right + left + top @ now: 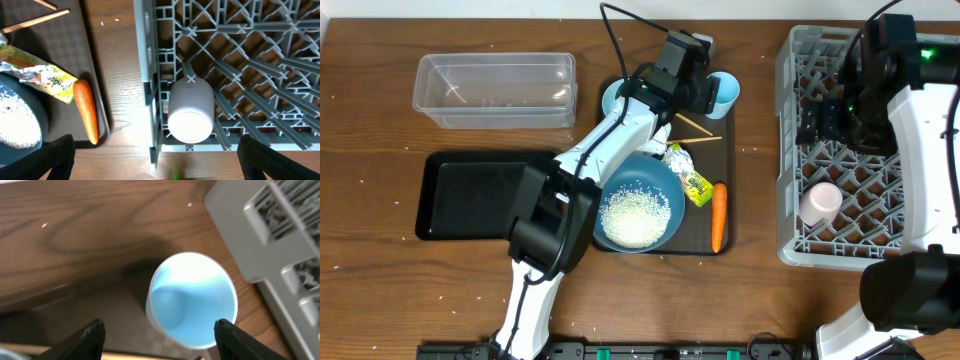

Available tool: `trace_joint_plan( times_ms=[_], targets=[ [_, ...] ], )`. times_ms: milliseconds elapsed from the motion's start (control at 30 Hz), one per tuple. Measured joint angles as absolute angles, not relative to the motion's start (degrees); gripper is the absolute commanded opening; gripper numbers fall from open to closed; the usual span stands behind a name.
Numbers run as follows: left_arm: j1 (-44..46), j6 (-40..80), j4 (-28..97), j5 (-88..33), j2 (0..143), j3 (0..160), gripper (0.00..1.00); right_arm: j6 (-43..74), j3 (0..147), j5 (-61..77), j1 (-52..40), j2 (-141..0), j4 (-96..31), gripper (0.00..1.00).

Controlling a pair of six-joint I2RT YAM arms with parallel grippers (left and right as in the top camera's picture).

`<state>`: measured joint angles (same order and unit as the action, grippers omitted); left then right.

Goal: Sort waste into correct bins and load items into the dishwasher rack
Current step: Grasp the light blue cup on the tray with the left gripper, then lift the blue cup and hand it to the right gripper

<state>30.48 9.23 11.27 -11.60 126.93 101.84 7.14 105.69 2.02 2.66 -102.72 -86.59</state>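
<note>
The light blue cup is standing upright, away from the dishwasher rack (850, 185) below my right gripper. Next, my left gripper tilts the cup (726, 92) and hands it over.
My left gripper (708, 88) (160, 340) is open, its fingers either side of the upright light blue cup (725, 92) (192, 300) at the brown tray's far right corner. My right gripper (817, 125) (160, 167) is open and empty above the grey dishwasher rack (865, 45) (250, 60), where the pinkish-white cup (820, 203) (190, 112) lies. The large blue bowl (638, 205) holds white rice. The carrot (719, 215) (86, 110), wrapper (694, 185) (45, 75), tissue (677, 157) and chopsticks (698, 128) lie on the tray. The small blue bowl (612, 98) is partly hidden. No brown lump shows.
The clear tub (495, 88) stands at the far left and the black tray (470, 195) in front of it. The brown serving tray (725, 150) lies between them and the rack. Rice grains are scattered on the wooden table.
</note>
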Motion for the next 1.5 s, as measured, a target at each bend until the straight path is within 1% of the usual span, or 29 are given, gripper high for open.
trace_joint_plan(
  times_ms=[67,133,233,300,367,533,733,767,933,1000,1100,1167,1267,1333,1500],
  targets=[
    [30.55,10.07,9.93,-12.1,127.68,101.84,0.72,7.11,105.69,2.09,2.63,-102.72,-86.7,0.95],
    [30.68,10.94,9.58,-12.51,128.86,101.84,0.69,7.01,105.69,2.09,2.63,-102.72,-86.8,0.94],
    [30.98,12.49,9.58,-13.08,131.07,101.84,0.6,6.85,105.69,2.11,2.63,-102.72,-87.02,0.93],
    [31.29,13.08,9.91,-13.19,132.38,101.84,0.51,6.72,105.69,2.11,2.63,-102.72,-87.07,0.93],
    [31.57,13.45,10.22,-13.3,133.12,101.84,0.45,6.68,105.69,2.09,2.63,-102.72,-87.02,0.92],
    [31.77,14.02,10.24,-13.39,133.27,101.84,0.29,6.5,105.69,1.98,2.63,-102.72,-86.83,0.92],
    [31.77,14.37,12.69,-13.82,133.25,101.84,0.07,6.46,105.69,1.93,2.63,-102.72,-85.67,0.92],
    [31.77,14.41,13.47,-13.85,133.21,101.84,0.06,6.46,105.69,1.93,2.63,-102.72,-85.41,0.92],
    [31.68,14.39,18.85,-14.09,130.98,101.84,0.06,6.46,105.71,1.93,2.63,-102.72,-83.88,0.92],
    [31.51,14.39,21.69,-14.24,128.62,101.82,0.06,6.44,105.71,2.02,2.63,-102.72,-83.15,0.96],
    [30.83,14.39,26.92,-15.18,122.98,101.82,0.06,4.73,105.71,4.25,2.63,-102.72,-81.49,0.97],
    [30.0,14.33,28.84,-17.41,119.55,101.82,0.06,2.46,105.71,8.05,2.66,-102.72,-79.5,0.97],
    [27.27,13.43,29.76,-25.85,113.89,101.82,0.06,-2.5,105.69,17.5,2.66,-102.72,-75.72,0.98],
    [24.47,12.93,29.36,-33.78,111.13,101.89,0.06,-6.42,105.69,25.54,2.63,-102.72,-72.9,0.98],
    [17.21,11.7,28.53,-52.18,109.82,102.08,0.06,-13.69,105.69,42.15,2.63,-102.72,-68.86,0.99]
  ],
)
